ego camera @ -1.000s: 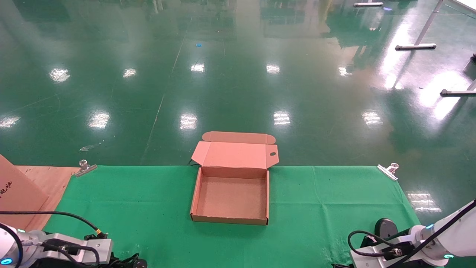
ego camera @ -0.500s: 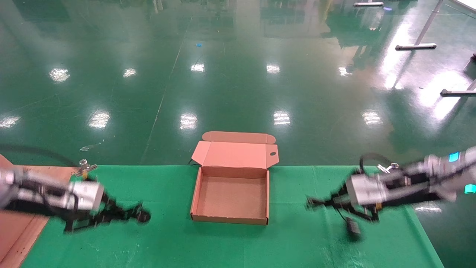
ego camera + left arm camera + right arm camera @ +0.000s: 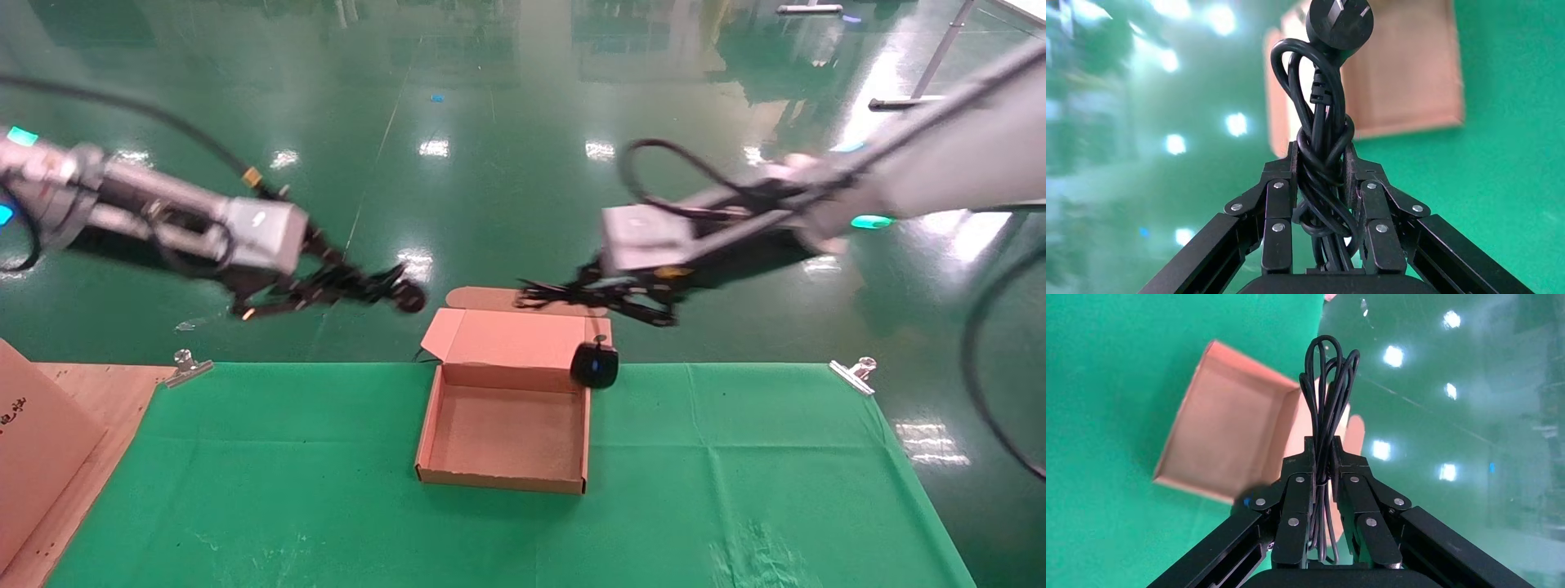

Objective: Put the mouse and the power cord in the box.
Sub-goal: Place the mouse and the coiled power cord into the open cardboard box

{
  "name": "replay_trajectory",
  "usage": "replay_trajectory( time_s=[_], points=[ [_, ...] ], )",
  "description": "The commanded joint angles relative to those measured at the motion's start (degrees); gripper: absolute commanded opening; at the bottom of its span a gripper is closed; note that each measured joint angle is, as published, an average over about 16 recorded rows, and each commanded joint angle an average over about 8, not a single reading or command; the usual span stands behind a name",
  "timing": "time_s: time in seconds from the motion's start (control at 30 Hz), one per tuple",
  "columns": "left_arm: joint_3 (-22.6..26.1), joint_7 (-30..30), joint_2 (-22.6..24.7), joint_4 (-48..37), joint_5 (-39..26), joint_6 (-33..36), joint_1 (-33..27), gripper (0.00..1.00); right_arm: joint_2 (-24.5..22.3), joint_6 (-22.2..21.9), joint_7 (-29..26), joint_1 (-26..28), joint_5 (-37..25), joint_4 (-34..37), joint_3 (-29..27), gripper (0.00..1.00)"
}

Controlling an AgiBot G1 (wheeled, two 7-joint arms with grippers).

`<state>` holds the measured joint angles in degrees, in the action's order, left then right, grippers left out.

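The box (image 3: 510, 429) has both my grippers closing in over it, so my right gripper should move back with the mouse (image 3: 594, 366) until my left gripper puts the power cord inside.
The open brown box (image 3: 507, 437) sits on the green cloth with its lid flap (image 3: 515, 339) standing at the far side. My left gripper (image 3: 364, 287) hovers above and to the left of the box, shut on the coiled power cord (image 3: 1319, 131); its round plug (image 3: 1338, 21) sticks out past the fingertips. My right gripper (image 3: 584, 290) hangs over the lid's far right, shut on the mouse's bundled thin cord (image 3: 1329, 386). The black mouse (image 3: 594, 365) dangles below it at the box's far right corner, just outside the wall. The box (image 3: 1223, 435) lies below the right gripper.
A big printed cardboard piece (image 3: 33, 441) and a wooden board (image 3: 110, 392) lie at the table's left. Metal clips (image 3: 186, 365) (image 3: 854, 373) hold the green cloth (image 3: 735, 465) at the far corners. Beyond the table edge is glossy green floor.
Both arms rose from the near table edge and swung inward toward the box. The left carried the power cord up; the right lifted the mouse by its cord to the box's far right corner.
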<state>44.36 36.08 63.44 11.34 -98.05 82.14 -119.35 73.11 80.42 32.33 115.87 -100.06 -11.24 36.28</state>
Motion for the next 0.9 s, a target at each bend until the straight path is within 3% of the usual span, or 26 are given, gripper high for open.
replay_trajectory(
  time_s=[0.03,0.43,0.53,0.73,0.9],
  points=[
    [-0.4,0.2,1.4,0.1,0.6,-0.4,-1.2,0.0,2.6,-2.0,-1.6,0.6,-0.5,-0.2,0.2,0.0],
    [-0.9,8.9,5.7,-3.7,1.5,-3.7,2.2,0.0,4.0,-4.8,-2.8,0.5,0.5,-0.2,1.2,0.0],
    [-1.4,13.4,7.0,-3.6,2.2,-9.0,5.9,0.0,3.6,-4.9,-2.8,1.2,1.1,0.3,1.0,0.0],
    [-5.8,22.7,10.3,-2.0,8.1,-25.8,15.9,0.0,2.5,-4.2,-1.5,2.4,2.1,1.7,0.6,0.0],
    [-10.2,26.6,12.8,-0.9,14.5,-33.0,22.9,0.0,1.3,-3.4,-0.1,2.7,2.7,3.1,0.2,0.0]
  ],
)
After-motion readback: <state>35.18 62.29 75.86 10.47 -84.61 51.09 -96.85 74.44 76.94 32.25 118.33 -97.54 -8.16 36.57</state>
